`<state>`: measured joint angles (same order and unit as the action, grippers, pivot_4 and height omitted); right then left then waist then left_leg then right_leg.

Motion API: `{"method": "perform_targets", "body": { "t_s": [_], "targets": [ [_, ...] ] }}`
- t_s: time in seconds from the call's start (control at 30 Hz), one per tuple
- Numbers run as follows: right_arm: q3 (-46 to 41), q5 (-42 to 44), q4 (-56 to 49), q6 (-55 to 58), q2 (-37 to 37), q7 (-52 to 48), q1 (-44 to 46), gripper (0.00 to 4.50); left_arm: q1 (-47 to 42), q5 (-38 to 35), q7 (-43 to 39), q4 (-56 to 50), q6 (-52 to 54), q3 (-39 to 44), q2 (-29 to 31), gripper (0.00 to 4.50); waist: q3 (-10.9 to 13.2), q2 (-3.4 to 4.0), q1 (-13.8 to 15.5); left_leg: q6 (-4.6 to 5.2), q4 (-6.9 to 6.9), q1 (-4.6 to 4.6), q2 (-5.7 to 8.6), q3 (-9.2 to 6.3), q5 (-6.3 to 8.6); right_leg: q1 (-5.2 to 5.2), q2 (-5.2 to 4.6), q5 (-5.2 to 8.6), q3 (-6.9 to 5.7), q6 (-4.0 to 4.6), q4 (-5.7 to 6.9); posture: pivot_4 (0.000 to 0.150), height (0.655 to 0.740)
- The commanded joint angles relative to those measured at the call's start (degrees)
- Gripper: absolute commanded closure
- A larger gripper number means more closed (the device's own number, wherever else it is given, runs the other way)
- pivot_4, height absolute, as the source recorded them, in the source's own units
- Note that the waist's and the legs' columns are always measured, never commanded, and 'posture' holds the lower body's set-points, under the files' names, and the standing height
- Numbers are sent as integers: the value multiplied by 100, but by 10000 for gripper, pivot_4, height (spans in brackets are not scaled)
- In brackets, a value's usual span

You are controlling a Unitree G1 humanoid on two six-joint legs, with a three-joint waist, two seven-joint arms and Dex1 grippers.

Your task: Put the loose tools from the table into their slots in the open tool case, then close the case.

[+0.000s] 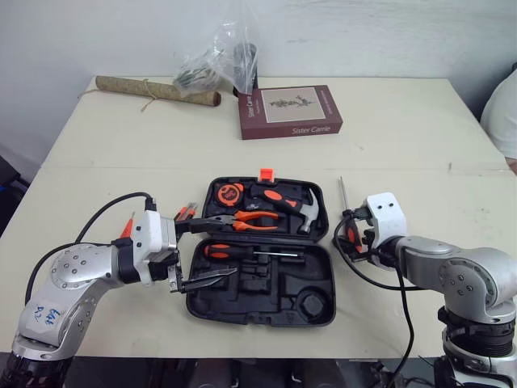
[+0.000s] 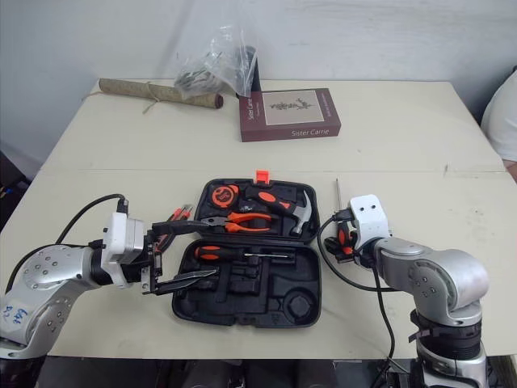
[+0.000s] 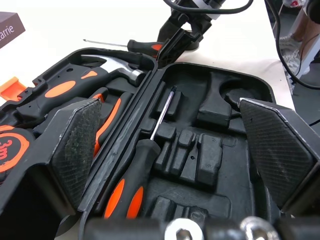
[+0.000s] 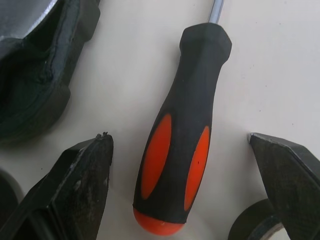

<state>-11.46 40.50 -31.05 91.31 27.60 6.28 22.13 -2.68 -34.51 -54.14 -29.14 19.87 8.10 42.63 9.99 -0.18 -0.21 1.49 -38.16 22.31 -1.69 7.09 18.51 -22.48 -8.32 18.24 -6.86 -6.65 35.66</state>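
I should expect a hidden black roll of tape beside the screwdriver (image 4: 175, 140) when I carry the screwdriver away, because a dark curved rim (image 4: 254, 217) shows there.
The black tool case (image 1: 260, 284) lies open in the middle of the table. It holds a tape measure (image 1: 229, 194), a hammer (image 1: 284, 200), pliers (image 1: 252, 218) and a screwdriver (image 1: 242, 252). My left gripper (image 1: 212, 249) is open at the case's left edge, its fingers (image 3: 77, 145) straddling the case's left side. A loose black-and-orange screwdriver (image 4: 182, 135) lies on the table right of the case, shaft (image 1: 342, 194) pointing away. My right gripper (image 1: 353, 237) is open around its handle, fingers (image 4: 75, 185) apart from it. Small orange-handled tools (image 1: 186, 212) lie left of the case.
A maroon book (image 1: 289, 111) lies behind the case. A clear plastic bag (image 1: 218, 61) and a brown roll (image 1: 157, 90) sit at the far left. A person's white sleeve (image 1: 502, 113) shows at the right edge. Bare table (image 1: 420, 153) lies between book and case.
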Motion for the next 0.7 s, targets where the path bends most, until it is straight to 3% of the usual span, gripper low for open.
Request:
{"method": "perform_targets", "body": {
  "t_s": [0.03,0.07,0.33,0.47,0.7],
  "targets": [
    [-110,-371,36,76,-229,40,-61,2433,57,-10,35,-242,-63,108,22,169,-1,-2,0,0,0,0,0,0,0,1,0,0,0,0,-1,1500,7400],
    [-117,-444,57,36,-280,53,-73,2433,61,-14,36,-248,-65,108,23,169,-1,-2,-1,0,0,0,0,0,0,1,0,0,0,0,-1,1500,7400],
    [-118,-1055,-147,-712,-400,-23,-307,34931,101,-59,24,-296,-55,152,39,0,-4,-6,7,0,-1,-2,3,0,-1,2,-1,0,-4,0,1,1500,7400],
    [-165,-1266,-256,-1532,-90,-358,-395,34759,184,-205,-62,-268,-154,314,-21,0,-2,-4,6,0,-1,-1,5,2,-1,0,-1,-1,-13,-1,0,1500,7400],
    [564,-1301,-58,-4433,1894,-3878,-41,34759,448,-231,-441,-57,-451,847,134,0,12,14,-90,3,6,-1,4,14,-2,-10,5,-1,-28,-3,-7,1500,7400]
  ]
}}
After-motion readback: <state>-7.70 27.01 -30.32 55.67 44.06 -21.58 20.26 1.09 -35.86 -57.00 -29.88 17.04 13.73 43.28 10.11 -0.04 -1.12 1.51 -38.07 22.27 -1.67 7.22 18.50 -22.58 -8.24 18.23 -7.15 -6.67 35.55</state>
